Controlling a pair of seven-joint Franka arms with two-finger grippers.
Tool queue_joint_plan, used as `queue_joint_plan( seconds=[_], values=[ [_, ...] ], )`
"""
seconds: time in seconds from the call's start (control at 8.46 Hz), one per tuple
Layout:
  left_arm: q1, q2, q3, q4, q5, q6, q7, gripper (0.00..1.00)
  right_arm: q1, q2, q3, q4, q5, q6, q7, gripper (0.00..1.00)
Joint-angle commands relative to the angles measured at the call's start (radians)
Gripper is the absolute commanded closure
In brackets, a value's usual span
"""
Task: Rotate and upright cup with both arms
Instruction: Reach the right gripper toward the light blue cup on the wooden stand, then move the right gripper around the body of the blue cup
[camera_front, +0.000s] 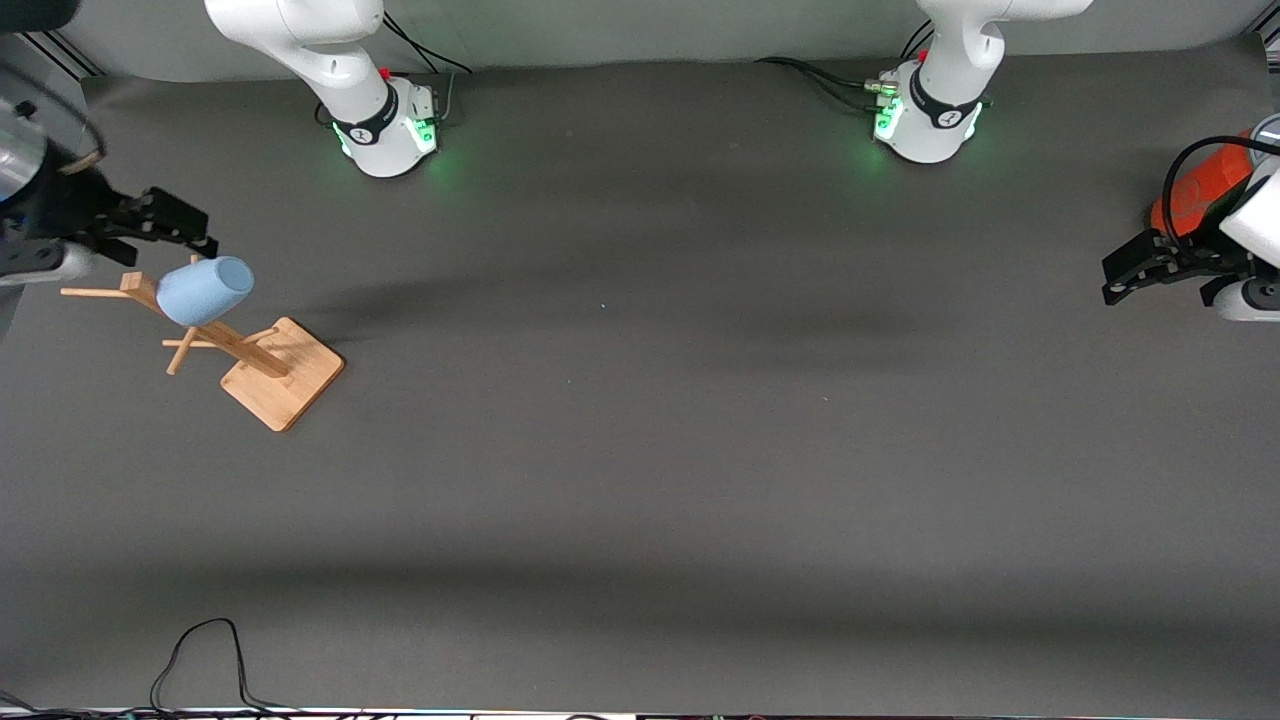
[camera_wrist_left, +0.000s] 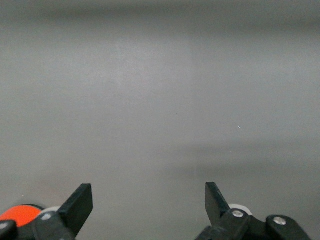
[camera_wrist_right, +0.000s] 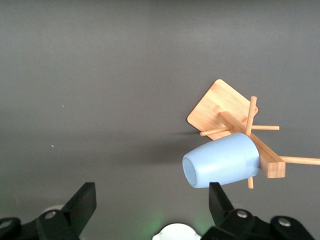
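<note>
Next, I lay the light-blue cup midway between my arms near the far edge of the table, with my right gripper taking its closed end (camera_front: 235, 276) first, since it hangs on the rack far from my left gripper.
The light-blue cup (camera_front: 205, 290) hangs tilted on a peg of a wooden rack (camera_front: 285, 385) near the right arm's end of the table, its closed end pointing away from the post. My right gripper (camera_front: 195, 232) hovers open close beside the cup, not touching it. In the right wrist view the cup (camera_wrist_right: 222, 160) lies just off one fingertip (camera_wrist_right: 216, 196), outside the open gripper (camera_wrist_right: 151, 195), with the rack (camera_wrist_right: 220, 105) past it. My left gripper (camera_front: 1112, 280) waits open and empty at the left arm's end of the table; the left wrist view shows only bare mat between its gripper (camera_wrist_left: 149, 192) fingers.
An orange canister (camera_front: 1190, 195) stands right by the left gripper and peeks in at the left wrist view's corner as an orange canister (camera_wrist_left: 17, 214). The rack's thin pegs (camera_front: 95, 293) stick out sideways. A black cable (camera_front: 200, 650) loops near the table's front edge.
</note>
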Motion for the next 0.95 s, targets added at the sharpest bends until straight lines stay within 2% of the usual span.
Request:
queue_joint_plan(
  seconds=[0.0, 0.47, 0.59, 0.83],
  values=[
    [0.0, 0.003, 0.001, 0.021, 0.006, -0.02, -0.001, 0.0, -0.002, 0.184, 0.0, 0.27, 0.017, -0.117, 0.223, 0.0],
    [-0.002, 0.002, 0.0, 0.024, 0.01, -0.02, 0.01, 0.0, -0.01, 0.174, -0.019, 0.206, 0.017, -0.122, 0.631, 0.0],
    [-0.002, 0.002, 0.0, 0.023, 0.01, -0.02, 0.01, 0.0, -0.008, 0.158, -0.026, 0.144, 0.017, -0.125, 0.719, 0.0],
    [0.0, 0.003, 0.0, 0.023, 0.01, -0.02, 0.01, 0.0, -0.005, 0.137, -0.049, 0.019, 0.023, -0.128, 0.741, 0.0]
  ],
)
